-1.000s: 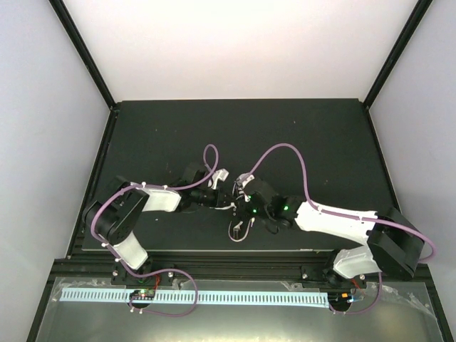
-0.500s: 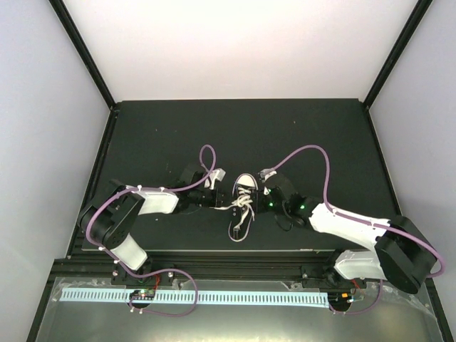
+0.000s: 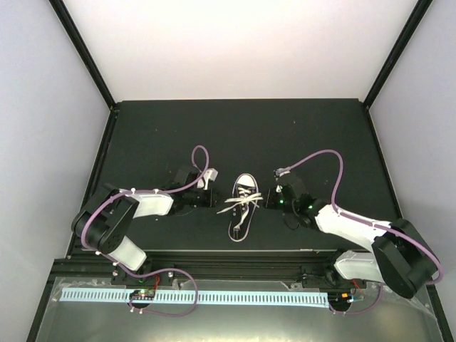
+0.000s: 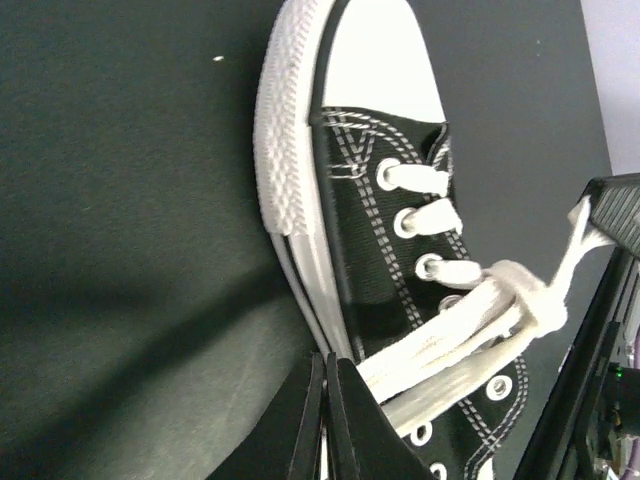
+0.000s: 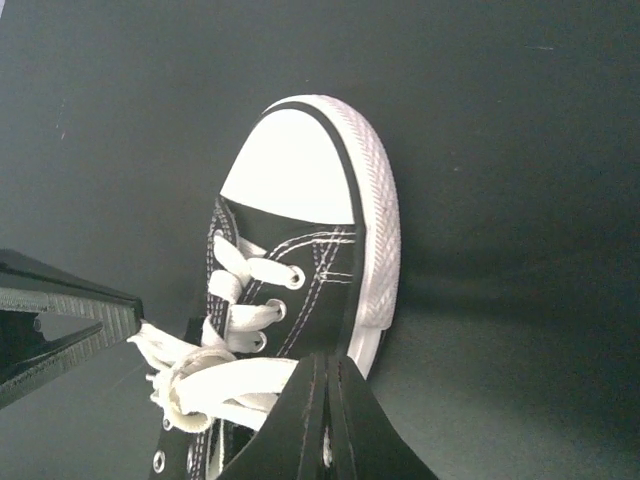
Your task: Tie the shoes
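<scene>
Next, I bring my left gripper across to grip the laces [image 4: 480, 318] beside the knot, since the knot sits near my right gripper with a short loop [image 4: 571, 255] past it.
The black sneaker [image 3: 241, 211] with white toe cap lies mid-table, toe pointing away from the arms. Its white laces [image 3: 241, 201] stretch sideways across it from a knot at the middle. My left gripper [image 3: 213, 200] is just left of the shoe, shut on a lace loop [image 4: 440, 355] that runs from the knot [image 4: 528, 300] into its jaws [image 4: 325, 358]. My right gripper [image 3: 270, 201] is just right of the shoe, shut on the other lace loop [image 5: 240, 385] that leads to the knot [image 5: 182, 392]; its fingertips [image 5: 325, 360] meet beside the sole rim [image 5: 378, 260].
The black mat [image 3: 313, 142] spreads around the shoe. White walls and black frame posts [image 3: 85, 57] bound the cell at the sides and back. Purple cables [image 3: 317, 160] arc above both wrists. A metal rail [image 3: 192, 296] runs along the near edge.
Both grippers have moved apart, left going left and right going right, each pulling a lace loop outward. The shoe, covered by the grippers before, now shows fully with the knot drawn tighter.
</scene>
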Controlling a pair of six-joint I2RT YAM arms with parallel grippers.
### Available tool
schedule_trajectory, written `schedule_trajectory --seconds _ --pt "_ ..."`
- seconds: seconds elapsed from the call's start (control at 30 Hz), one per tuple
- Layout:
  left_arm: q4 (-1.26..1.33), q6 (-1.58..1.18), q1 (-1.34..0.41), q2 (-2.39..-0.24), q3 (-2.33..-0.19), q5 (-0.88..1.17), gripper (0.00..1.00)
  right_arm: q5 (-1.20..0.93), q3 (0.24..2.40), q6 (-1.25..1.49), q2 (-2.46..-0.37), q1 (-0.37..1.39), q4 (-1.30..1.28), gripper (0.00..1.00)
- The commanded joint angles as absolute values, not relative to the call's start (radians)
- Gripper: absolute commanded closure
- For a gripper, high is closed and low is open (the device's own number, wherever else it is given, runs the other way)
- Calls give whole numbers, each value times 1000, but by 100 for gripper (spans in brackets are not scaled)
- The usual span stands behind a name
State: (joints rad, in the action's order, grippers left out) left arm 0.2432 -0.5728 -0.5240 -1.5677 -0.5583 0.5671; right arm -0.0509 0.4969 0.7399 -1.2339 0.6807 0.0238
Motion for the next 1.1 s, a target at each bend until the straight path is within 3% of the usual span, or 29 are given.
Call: schedule_trajectory --seconds 0.0,0.3,0.33,0.43,0.5,0.63,0.73,0.83,0.93,1.07 --pt "207 -536 -499 -1539 -541 517 99 -76 478 767 -1225 642 74 98" --pt "196 -476 -465 -1528 -529 526 98 -138 508 708 -1261 609 87 98" --pt "194 -459 -466 -1525 -534 534 94 -156 522 688 -1269 609 83 98" --pt "159 -381 -466 -1493 -560 537 66 -199 584 626 -1311 610 61 98" --pt "127 -315 -467 -1461 -583 524 53 -223 634 587 -1348 609 39 98" --pt "84 -196 -481 -1411 -630 537 40 -251 717 541 -1437 609 15 98" --pt "80 -140 -499 -1410 -655 613 37 -281 762 532 -1503 609 17 98" --pt "70 -103 -537 -1433 -678 631 36 -309 795 526 -1544 607 11 85" --pt "54 -91 -582 -1470 -706 616 36 -310 791 516 -1511 597 1 60" --pt "69 -105 -621 -1507 -727 608 35 -327 711 490 -1400 556 6 39"
